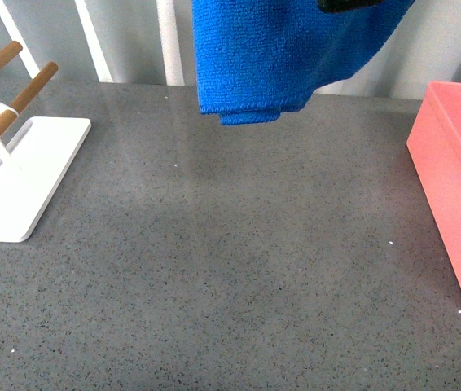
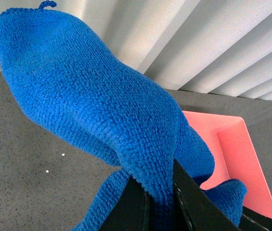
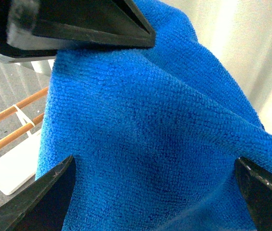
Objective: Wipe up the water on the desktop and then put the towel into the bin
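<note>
The blue towel (image 2: 97, 86) is hanging in limp folds (image 2: 191, 151), so it will crumple into a loose pile when I lower it into the bin.
The bright blue towel (image 1: 271, 57) hangs above the back of the dark grey speckled desktop (image 1: 230, 269), its hemmed lower edge clear of the surface. My left gripper (image 2: 160, 202) is shut on a bunched fold of the towel (image 2: 92, 96). The salmon-pink bin (image 2: 237, 149) lies beyond and below it. In the front view the bin (image 1: 458, 171) stands at the right edge, apart from the towel. My right gripper (image 3: 155, 192) is open, its fingers spread wide right in front of the hanging towel (image 3: 150, 120) with nothing between them.
A white flat rack base (image 1: 27, 179) with wooden rods (image 1: 19, 90) stands at the left of the desktop. A white slatted wall (image 1: 92, 37) runs behind. The rack (image 3: 11, 168) also shows in the right wrist view.
</note>
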`<action>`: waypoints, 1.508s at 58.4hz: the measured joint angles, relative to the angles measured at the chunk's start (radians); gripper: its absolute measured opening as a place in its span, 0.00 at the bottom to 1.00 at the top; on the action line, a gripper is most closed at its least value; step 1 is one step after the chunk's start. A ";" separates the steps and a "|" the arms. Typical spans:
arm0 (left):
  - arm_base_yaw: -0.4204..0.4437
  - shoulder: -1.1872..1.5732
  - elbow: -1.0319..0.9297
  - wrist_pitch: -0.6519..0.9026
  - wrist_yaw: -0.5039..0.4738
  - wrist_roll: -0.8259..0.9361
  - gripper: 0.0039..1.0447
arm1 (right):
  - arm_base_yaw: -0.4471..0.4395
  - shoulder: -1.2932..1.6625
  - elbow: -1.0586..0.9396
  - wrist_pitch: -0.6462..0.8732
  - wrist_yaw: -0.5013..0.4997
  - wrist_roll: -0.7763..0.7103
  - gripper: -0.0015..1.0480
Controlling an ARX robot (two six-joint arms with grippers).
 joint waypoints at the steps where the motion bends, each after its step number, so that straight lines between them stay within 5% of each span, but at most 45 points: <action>1: 0.000 0.000 0.000 -0.002 0.004 0.000 0.04 | 0.000 0.003 0.002 0.002 0.000 0.000 0.93; 35: -0.010 -0.004 0.038 -0.028 0.078 -0.016 0.04 | 0.005 0.192 0.073 0.142 -0.089 -0.040 0.93; 73: 0.010 -0.005 0.052 -0.032 0.100 -0.043 0.04 | 0.021 0.220 0.081 0.285 -0.112 -0.057 0.05; 88: 0.032 -0.005 0.035 -0.008 0.100 -0.040 0.04 | 0.003 0.135 0.061 0.266 -0.115 -0.045 0.04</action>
